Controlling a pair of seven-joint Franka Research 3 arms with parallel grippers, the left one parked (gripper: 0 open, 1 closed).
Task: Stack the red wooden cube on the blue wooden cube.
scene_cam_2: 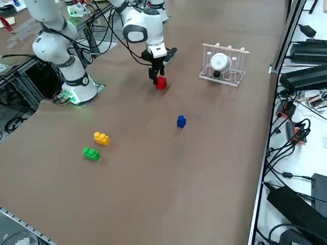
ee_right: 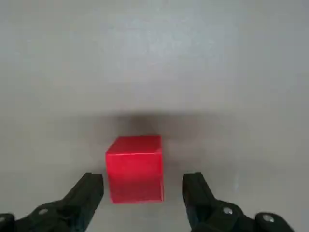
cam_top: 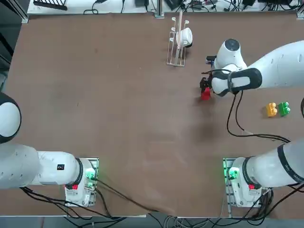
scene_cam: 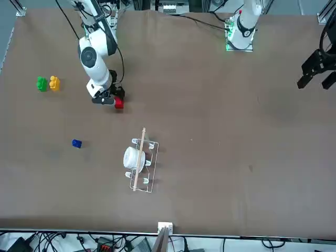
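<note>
My gripper will lower the red wooden cube on top of the blue wooden cube. The blue wooden cube's outline looks small, so the red cube will stick out over the blue cube and cover most of it.
The red wooden cube rests on the brown table, also visible from above, from the front and from the right side. My right gripper is open and low over it, a finger on each side with a gap to both faces; it shows overhead and in the front view. The blue wooden cube sits alone on the table farther out from the robot and to its right; from above only its edge peeks out beside the arm.
A wire rack holding a white cup stands at the far side. An orange studded block and a green studded block lie together at the table's right.
</note>
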